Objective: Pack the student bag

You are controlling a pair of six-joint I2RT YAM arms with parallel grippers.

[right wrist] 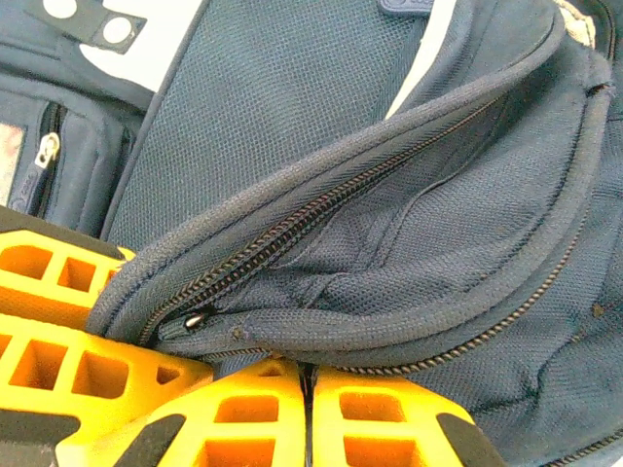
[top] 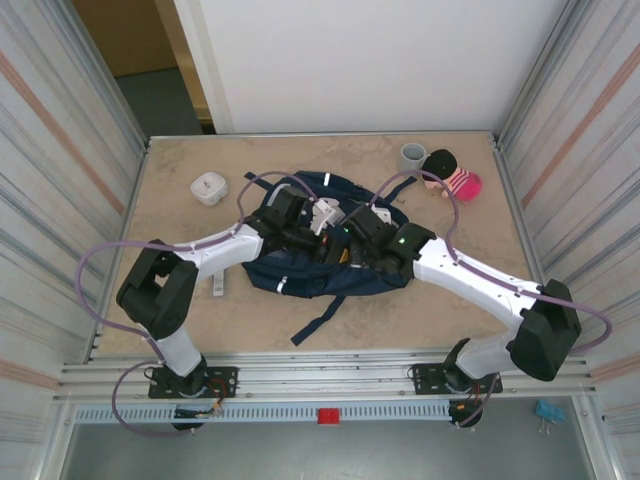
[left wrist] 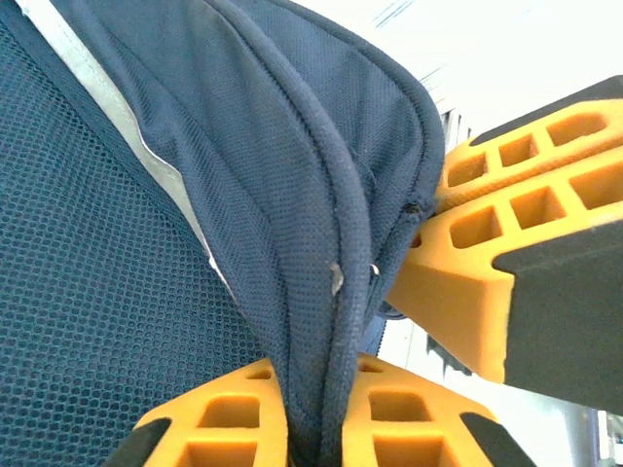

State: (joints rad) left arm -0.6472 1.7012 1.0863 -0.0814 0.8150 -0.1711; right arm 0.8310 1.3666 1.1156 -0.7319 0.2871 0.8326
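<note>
Next, my right gripper moves back and pulls the zippered opening's edge (right wrist: pixel 321 336) straight, because the bag's rim bunches up into a raised fold (left wrist: pixel 316 219) where my grippers meet.
The student bag (top: pixel 300 275), a navy blue backpack, lies flat in the middle of the table with a strap trailing toward the near edge. Both grippers meet over its top. My left gripper (top: pixel 303 228) (left wrist: pixel 313 375) is shut on a raised fold of the bag's piped rim (left wrist: pixel 331 243). My right gripper (top: pixel 352 240) (right wrist: pixel 308 370) is shut on the edge of the zippered opening (right wrist: pixel 321 209), which gapes slightly. The right gripper's orange fingers (left wrist: pixel 467 263) show beside the fold in the left wrist view. In the right wrist view the bag's navy tab with white snaps (right wrist: pixel 146 44) sits at top left.
A small white container (top: pixel 208 187) stands at the back left. A grey cup (top: pixel 413 156) and a pink and black plush toy (top: pixel 452 175) sit at the back right. A small grey object (top: pixel 217 287) lies left of the bag. Corrugated walls close both sides.
</note>
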